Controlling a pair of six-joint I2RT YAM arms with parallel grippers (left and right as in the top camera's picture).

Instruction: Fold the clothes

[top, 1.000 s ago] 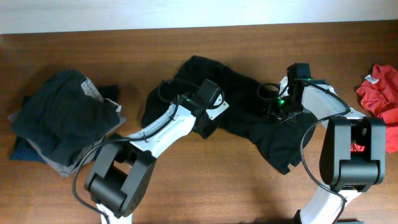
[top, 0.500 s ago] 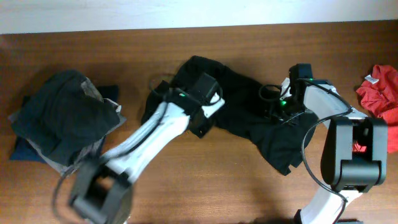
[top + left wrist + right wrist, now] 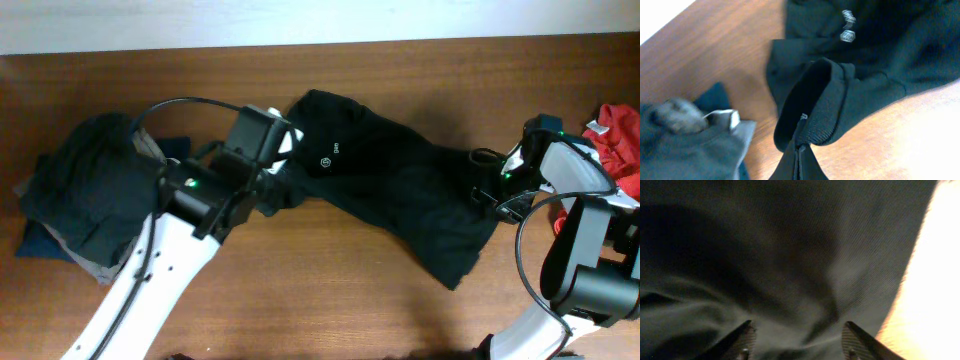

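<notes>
The black garment slants (image 3: 385, 195) and its front corner (image 3: 453, 280) is loose, away from my right gripper, so next I pull the garment out, then grab that corner before lifting.
A black garment (image 3: 390, 190) lies stretched across the middle of the wooden table. My left gripper (image 3: 268, 188) is shut on its ribbed hem (image 3: 812, 112) at the left end and holds it well above the table. My right gripper (image 3: 492, 195) is open over the garment's right end. In the right wrist view its two fingertips (image 3: 797, 340) stand wide apart with black cloth (image 3: 790, 270) beneath them.
A pile of dark and grey clothes (image 3: 95, 195) lies at the left, also seen in the left wrist view (image 3: 690, 140). A red garment (image 3: 615, 145) lies at the right edge. Bare wood shows along the front of the table (image 3: 330, 290).
My left gripper has pulled the garment's left end leftward toward the pile. My right gripper has moved rightward along the cloth. The garment is now lifted off the table at its left end.
</notes>
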